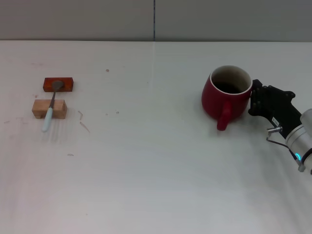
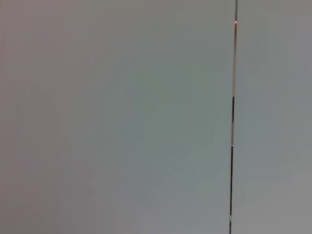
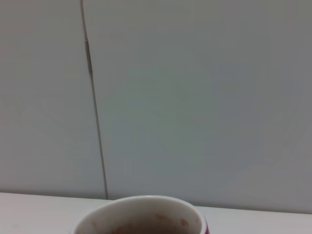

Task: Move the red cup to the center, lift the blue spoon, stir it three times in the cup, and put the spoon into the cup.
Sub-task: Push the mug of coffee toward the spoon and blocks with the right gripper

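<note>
The robot's right gripper is against the red cup's side (image 1: pixel 245 101) and the way to the table's center (image 1: pixel 165 119) is open, so it should keep pushing until the red cup stands there.
The red cup (image 1: pixel 226 97) stands upright on the right part of the white table, its handle pointing toward the front edge. My right gripper (image 1: pixel 253 100) is pressed against the cup's right side at rim height. The right wrist view shows mostly the grey wall, with the cup's white rim (image 3: pixel 141 207) at the bottom edge. Far on the left lies the blue spoon (image 1: pixel 50 108), its grey bowl resting on a red-orange block and its pale handle across a wooden block. My left gripper shows in no view.
The small red-orange block (image 1: pixel 66 85) and the wooden block (image 1: pixel 59 109) sit one behind the other at the far left. A grey wall with a vertical seam (image 1: pixel 154 19) runs behind the table. The left wrist view shows only that wall (image 2: pixel 122 117).
</note>
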You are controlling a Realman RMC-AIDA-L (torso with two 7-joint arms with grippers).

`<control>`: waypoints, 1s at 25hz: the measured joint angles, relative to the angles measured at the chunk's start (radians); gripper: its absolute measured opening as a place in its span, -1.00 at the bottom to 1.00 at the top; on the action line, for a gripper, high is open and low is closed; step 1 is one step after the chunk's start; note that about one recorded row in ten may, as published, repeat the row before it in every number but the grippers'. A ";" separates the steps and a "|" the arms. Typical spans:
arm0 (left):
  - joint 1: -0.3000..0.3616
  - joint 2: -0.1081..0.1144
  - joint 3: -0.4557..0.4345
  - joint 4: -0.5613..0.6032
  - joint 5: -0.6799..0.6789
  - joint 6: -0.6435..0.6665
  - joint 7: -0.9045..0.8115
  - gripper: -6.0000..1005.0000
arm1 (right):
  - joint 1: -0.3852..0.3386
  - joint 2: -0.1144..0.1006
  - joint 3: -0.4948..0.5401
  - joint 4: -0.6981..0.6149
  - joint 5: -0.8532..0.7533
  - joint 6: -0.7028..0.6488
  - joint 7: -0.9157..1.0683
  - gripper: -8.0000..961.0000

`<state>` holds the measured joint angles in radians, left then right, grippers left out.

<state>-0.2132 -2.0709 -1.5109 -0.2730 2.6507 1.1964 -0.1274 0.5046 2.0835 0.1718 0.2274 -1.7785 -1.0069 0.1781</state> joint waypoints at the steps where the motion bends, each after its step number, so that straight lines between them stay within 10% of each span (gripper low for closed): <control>1: 0.000 0.000 0.000 0.000 0.000 0.000 0.000 0.65 | 0.003 0.000 0.000 0.003 -0.005 0.002 0.000 -0.87; 25: -0.002 0.000 0.000 0.003 0.000 0.000 0.000 0.65 | 0.091 0.004 0.000 0.120 -0.090 0.070 0.000 -0.79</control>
<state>-0.2148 -2.0709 -1.5110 -0.2698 2.6508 1.1964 -0.1273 0.5957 2.0870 0.1720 0.3475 -1.8684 -0.9372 0.1779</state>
